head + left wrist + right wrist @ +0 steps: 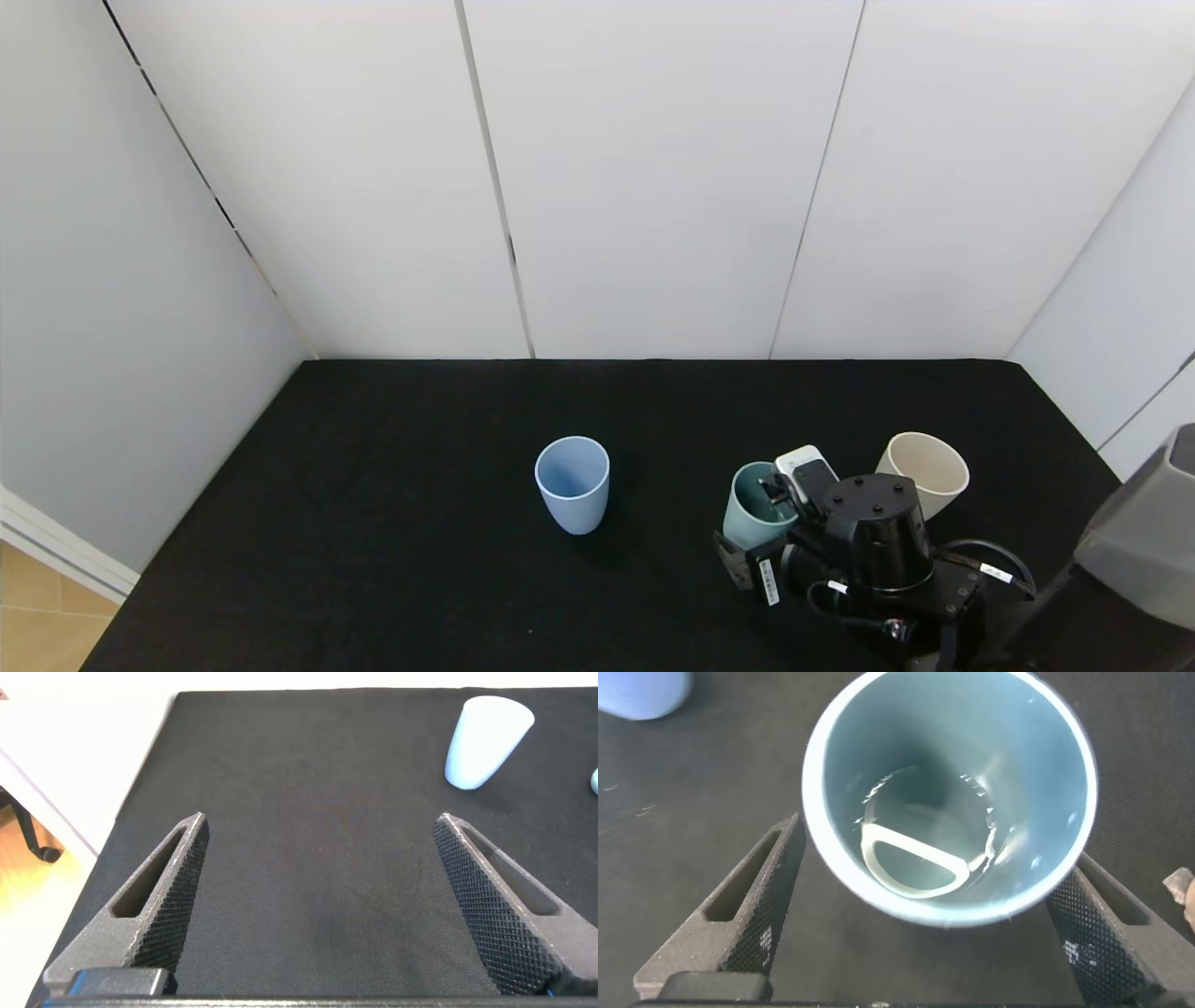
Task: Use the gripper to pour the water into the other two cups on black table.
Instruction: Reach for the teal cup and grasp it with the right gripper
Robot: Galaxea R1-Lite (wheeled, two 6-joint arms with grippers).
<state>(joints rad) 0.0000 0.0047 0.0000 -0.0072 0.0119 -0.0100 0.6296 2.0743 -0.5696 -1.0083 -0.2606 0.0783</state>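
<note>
My gripper will tilt the teal-green tumbler far. Water glints low in the tumbler, so the water will then run out over the tumbler's rim in a narrow stream.
The teal-green tumbler stands on the black table at the front right. My right gripper is open, with its jaws on either side of this tumbler, as the right wrist view shows. Clear water glints in the tumbler's bottom. The light blue cup stands upright near the table's middle, to the left of the gripper. The cream-beige cup stands just behind and right of the right wrist. My left gripper is open and empty over bare cloth, out of the head view.
White wall panels close the table at the back and both sides. A grey housing stands at the front right edge. The light blue cup also shows far off in the left wrist view. Wooden floor lies beyond the left table edge.
</note>
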